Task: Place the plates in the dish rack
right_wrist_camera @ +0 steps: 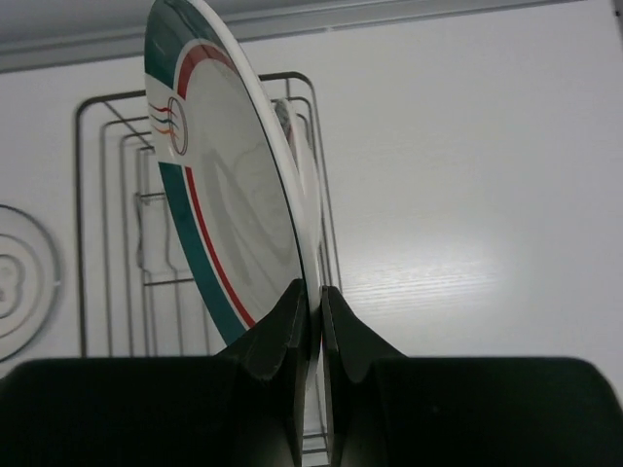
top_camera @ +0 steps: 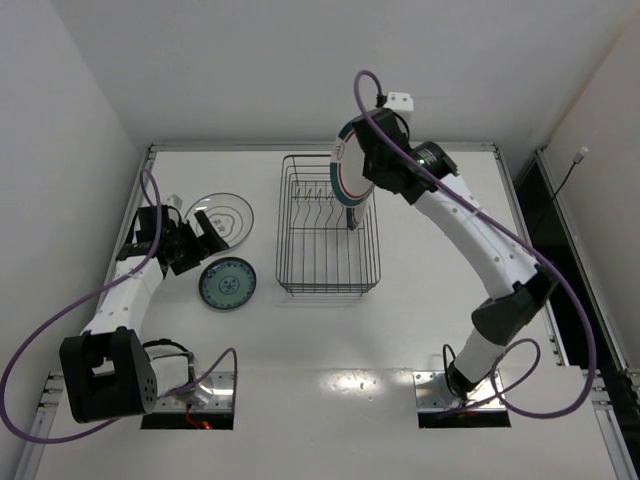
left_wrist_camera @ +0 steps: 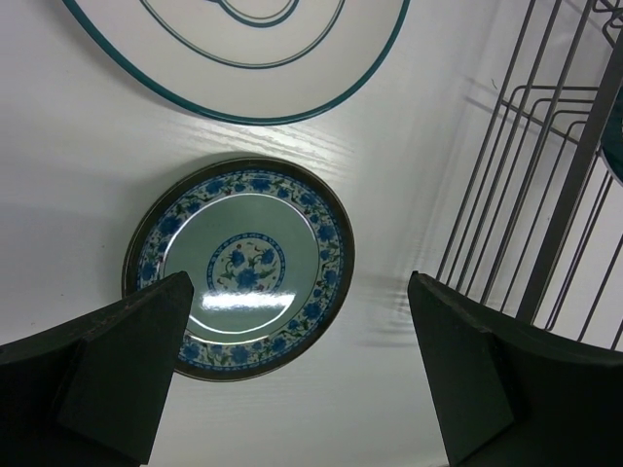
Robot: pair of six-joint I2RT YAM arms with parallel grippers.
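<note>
My right gripper should next tilt the banded plate point(top_camera: 350, 172), which still leans at an angle to the standing plate, until it is upright, then lower it into the open slot point(top_camera: 335, 221) and let go of it there.
My right gripper point(top_camera: 366, 166) is shut on the rim of a white plate with green and red bands point(top_camera: 346, 172). It holds the plate tilted at an angle over the far right part of the dark wire dish rack point(top_camera: 300, 262). In the right wrist view the fingers point(right_wrist_camera: 292, 321) pinch that plate point(right_wrist_camera: 224, 195), and a second plate's edge point(right_wrist_camera: 289, 122) stands just behind it in the rack point(right_wrist_camera: 107, 195). My left gripper point(top_camera: 203, 238) is open and empty, between the white ringed plate point(top_camera: 226, 213) and the small teal patterned plate point(top_camera: 228, 283). Both plates lie flat left of the rack.
In the left wrist view my open gripper point(left_wrist_camera: 300, 292) hovers with the teal plate point(left_wrist_camera: 238, 268) in view between its fingers, the ringed plate point(left_wrist_camera: 243, 58) beyond and the rack's wires point(left_wrist_camera: 545, 195) to the right. A raised rail point(top_camera: 320, 146) bounds the table's far edge.
</note>
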